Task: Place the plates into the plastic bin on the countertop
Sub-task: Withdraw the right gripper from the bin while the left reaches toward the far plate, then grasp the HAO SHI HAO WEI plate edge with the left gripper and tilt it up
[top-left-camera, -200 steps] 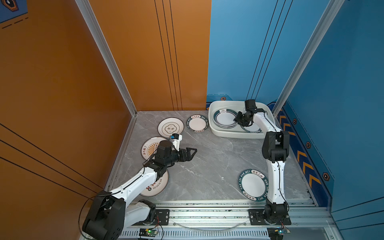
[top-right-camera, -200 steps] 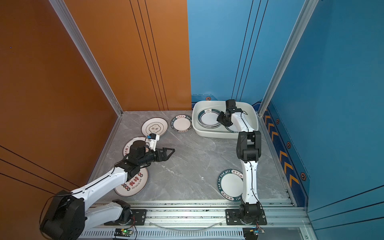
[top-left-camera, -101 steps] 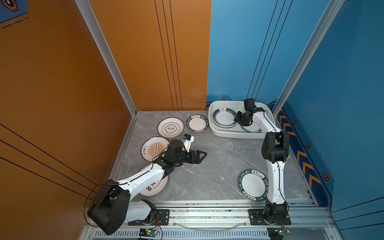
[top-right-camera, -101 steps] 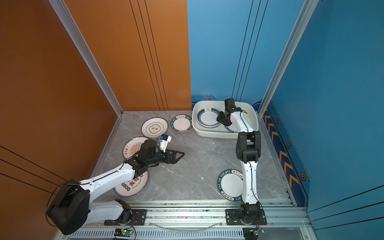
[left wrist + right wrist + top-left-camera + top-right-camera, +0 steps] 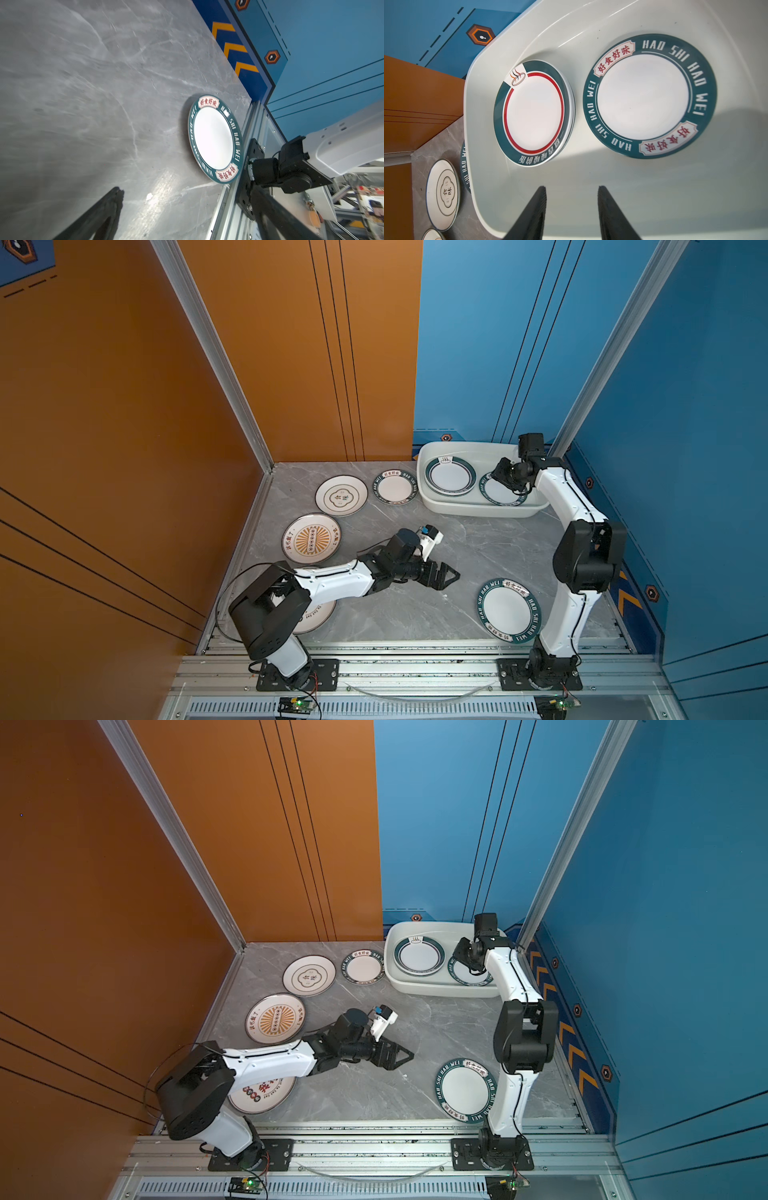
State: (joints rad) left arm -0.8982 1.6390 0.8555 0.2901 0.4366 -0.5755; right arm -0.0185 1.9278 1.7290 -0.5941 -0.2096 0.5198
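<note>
My left gripper should hand over the green-lettered plate (image 5: 509, 610) by the front rail after taking its rim (image 5: 482, 602), since the plate lies tight beside my right gripper's arm base.
The white plastic bin (image 5: 469, 508) (image 5: 432, 989) stands at the back right of the grey countertop (image 5: 478, 547). It holds a red-lined plate stack (image 5: 450, 475) (image 5: 533, 113) and a green-lettered plate (image 5: 500, 493) (image 5: 648, 95). My right gripper (image 5: 497, 477) (image 5: 572, 188) hovers over the bin, open and empty. My left gripper (image 5: 451, 577) (image 5: 405, 1057) (image 5: 187, 193) is wide open and empty, low over mid-counter. It points at a green-lettered plate (image 5: 509, 610) (image 5: 214, 139) lying near the front rail. On the left lie a small green plate (image 5: 395, 486), a quatrefoil plate (image 5: 340, 495), a sunburst plate (image 5: 311, 538) and a plate (image 5: 262, 1094) half hidden under the left arm.
An orange wall (image 5: 124, 448) bounds the left side. On the right is a blue wall with a chevron strip (image 5: 234, 47). The aluminium rail (image 5: 415, 649) runs along the front. The right arm's base (image 5: 540, 672) stands right beside the front plate.
The left arm has swung from beside the sunburst plate to the right and forward over mid-counter, still wide open. The right gripper stayed over the bin.
</note>
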